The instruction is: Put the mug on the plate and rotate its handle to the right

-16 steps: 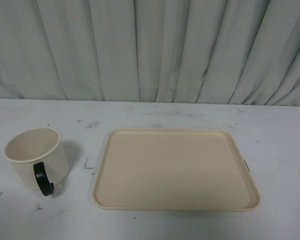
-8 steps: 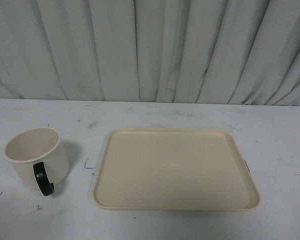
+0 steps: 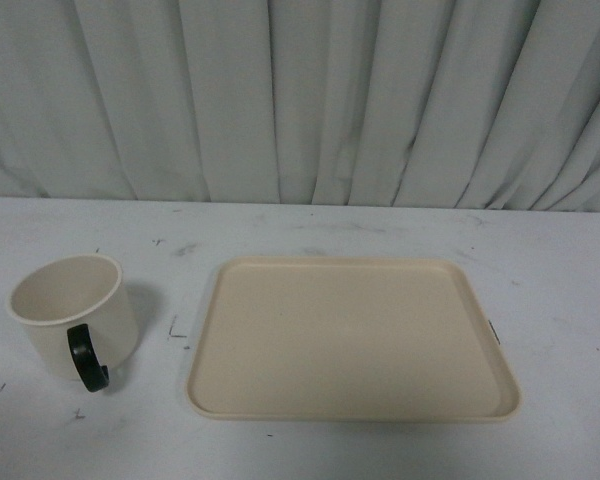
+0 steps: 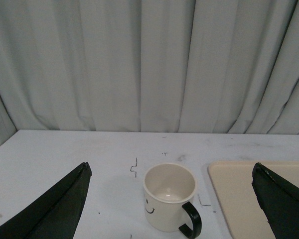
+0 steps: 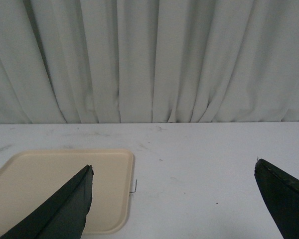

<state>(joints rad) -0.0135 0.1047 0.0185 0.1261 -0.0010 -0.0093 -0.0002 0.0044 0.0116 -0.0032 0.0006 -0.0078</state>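
The mug [image 3: 73,316] will bring its smiley face to the front when the robot turns it, because the face is now on the left side of the mug and the black handle points to the front.
The cream-white mug [image 3: 73,315] stands upright on the table at the left, off the plate, its black handle [image 3: 86,358] facing the camera. The beige plate [image 3: 352,338] lies flat to its right with nothing on it. Neither arm shows in the front view. In the left wrist view the mug [image 4: 168,196] sits ahead between the wide-apart black fingers [image 4: 55,209] of my open left gripper [image 4: 170,169], smiley face and handle [image 4: 191,222] showing. My right gripper [image 5: 173,167] is open over bare table, with the plate [image 5: 55,184] behind one finger.
A white table [image 3: 300,225] runs back to a pleated grey-white curtain [image 3: 300,100]. Small dark marks dot the tabletop around the mug and plate. In the front view the plate's near rim [image 3: 350,412] lies close to the table's front.
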